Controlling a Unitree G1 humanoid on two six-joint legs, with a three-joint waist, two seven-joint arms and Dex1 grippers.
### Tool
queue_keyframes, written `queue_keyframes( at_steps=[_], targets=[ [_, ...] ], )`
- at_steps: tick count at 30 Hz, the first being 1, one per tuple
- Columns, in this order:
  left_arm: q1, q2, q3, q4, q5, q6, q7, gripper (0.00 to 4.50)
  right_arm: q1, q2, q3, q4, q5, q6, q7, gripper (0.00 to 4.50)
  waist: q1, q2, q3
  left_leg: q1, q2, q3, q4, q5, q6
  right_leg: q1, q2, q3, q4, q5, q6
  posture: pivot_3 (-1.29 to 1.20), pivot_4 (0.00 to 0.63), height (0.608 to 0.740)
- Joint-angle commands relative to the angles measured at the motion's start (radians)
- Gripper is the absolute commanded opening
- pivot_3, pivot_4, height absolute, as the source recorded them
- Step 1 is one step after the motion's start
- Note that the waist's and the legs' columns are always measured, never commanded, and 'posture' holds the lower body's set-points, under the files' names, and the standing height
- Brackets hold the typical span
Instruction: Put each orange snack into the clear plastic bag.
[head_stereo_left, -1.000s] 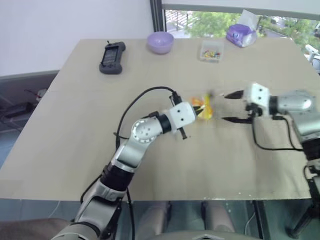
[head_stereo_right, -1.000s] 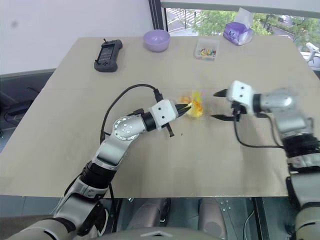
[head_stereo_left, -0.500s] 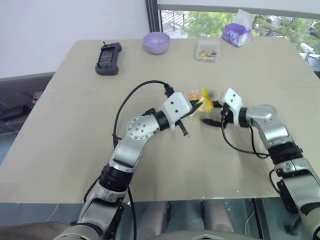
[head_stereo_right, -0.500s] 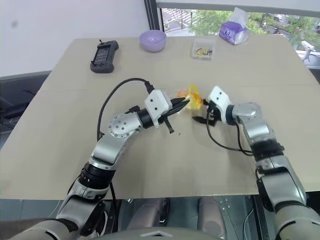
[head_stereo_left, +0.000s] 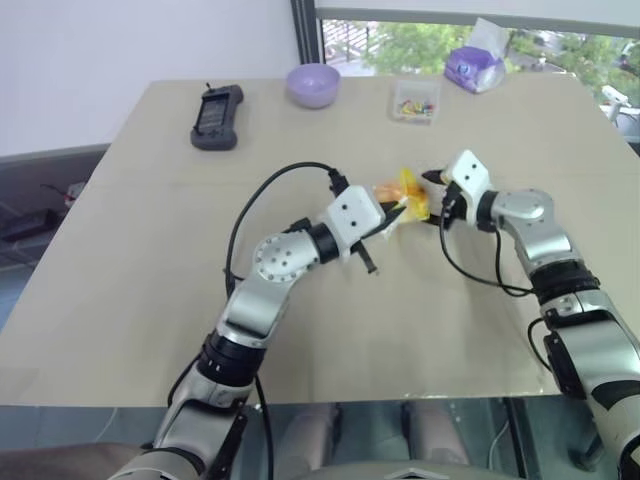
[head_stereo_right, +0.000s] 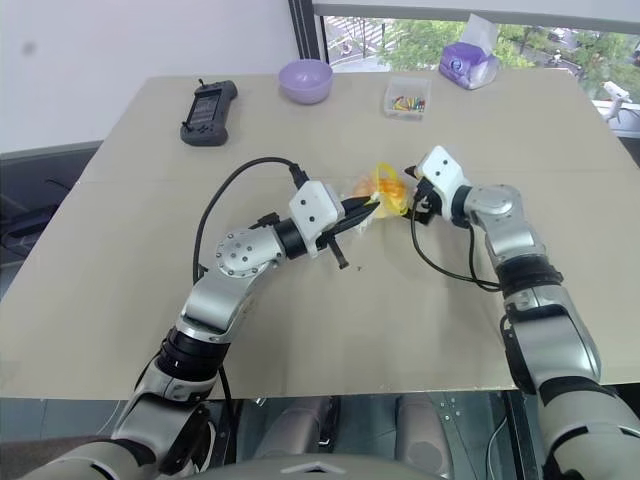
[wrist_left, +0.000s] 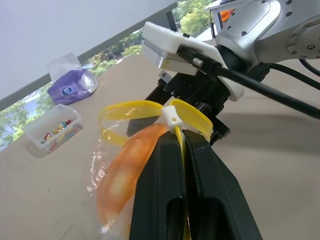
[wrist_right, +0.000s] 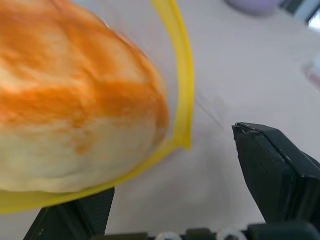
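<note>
The bag's yellow seal strip bows loosely around the orange snack. The seal strip will stretch out into a narrow loop when I pull its far side.
My left gripper is shut on the yellow seal strip of the clear plastic bag and holds it a little above the middle of the table. The orange snack sits inside the bag behind the crinkly film, and shows up close in the right wrist view as the snack ringed by the yellow seal strip. My right gripper is open at the bag's mouth, opposite the left one. Its fingers stand on either side of the strip's end and do not close on it.
At the far side of the table lie a black handheld device, a purple bowl, a small clear box of coloured bits and a purple wrapped pack. Black cables loop from both wrists over the tabletop.
My right gripper has swung in from the right, staying open, and now stands right at the bag's mouth. The left gripper keeps its hold on the bag in about the same place.
</note>
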Motion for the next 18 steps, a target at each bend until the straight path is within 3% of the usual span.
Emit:
queue_keyframes(
  at_steps=[1,2,7,8,9,18],
  targets=[
    [0.001,-0.003,0.001,-0.045,-0.005,-0.015,0.007,0.00,-0.032,0.002,-0.031,-0.003,0.026,-0.084,0.036,3.39,0.000,0.000,0.000,0.000,0.000,0.000,0.000,0.000,0.000,0.000,0.000,0.000,0.000,0.000,0.000,0.00,0.150,0.740],
    [0.002,-0.003,0.000,-0.046,-0.005,-0.015,0.007,0.00,-0.032,0.001,-0.030,0.002,0.025,-0.096,0.042,3.15,0.000,0.000,0.000,0.000,0.000,0.000,0.000,0.000,0.000,0.000,0.000,0.000,0.000,0.000,0.000,0.00,0.150,0.740],
    [0.004,-0.002,0.000,-0.048,-0.004,-0.014,0.008,0.00,-0.026,0.002,-0.023,0.016,0.023,-0.128,0.083,0.72,0.001,0.000,0.000,0.000,0.000,0.000,0.000,0.000,0.000,0.000,0.000,0.000,0.000,0.000,0.000,0.00,0.150,0.740],
    [0.005,-0.001,0.000,-0.049,-0.004,-0.014,0.008,0.00,-0.025,0.003,-0.024,0.018,0.023,-0.130,0.084,0.72,0.000,0.000,0.000,0.000,0.000,0.000,0.000,0.000,0.000,0.000,0.000,0.000,0.000,0.000,0.000,0.00,0.150,0.740],
    [0.005,-0.001,0.000,-0.049,-0.004,-0.014,0.008,0.00,-0.026,0.004,-0.026,0.023,0.023,-0.131,0.083,0.02,0.000,0.000,0.000,0.000,0.000,0.000,0.000,0.000,0.000,0.000,0.000,0.000,0.000,0.000,0.000,0.00,0.150,0.740],
    [0.003,0.003,0.011,-0.049,0.003,-0.024,0.022,0.00,-0.076,-0.047,-0.068,0.091,-0.014,-0.134,-0.022,0.02,0.002,0.000,0.000,0.000,0.000,0.000,0.000,0.000,0.000,0.000,0.000,0.000,0.000,0.000,0.000,0.00,0.150,0.740]
  ],
)
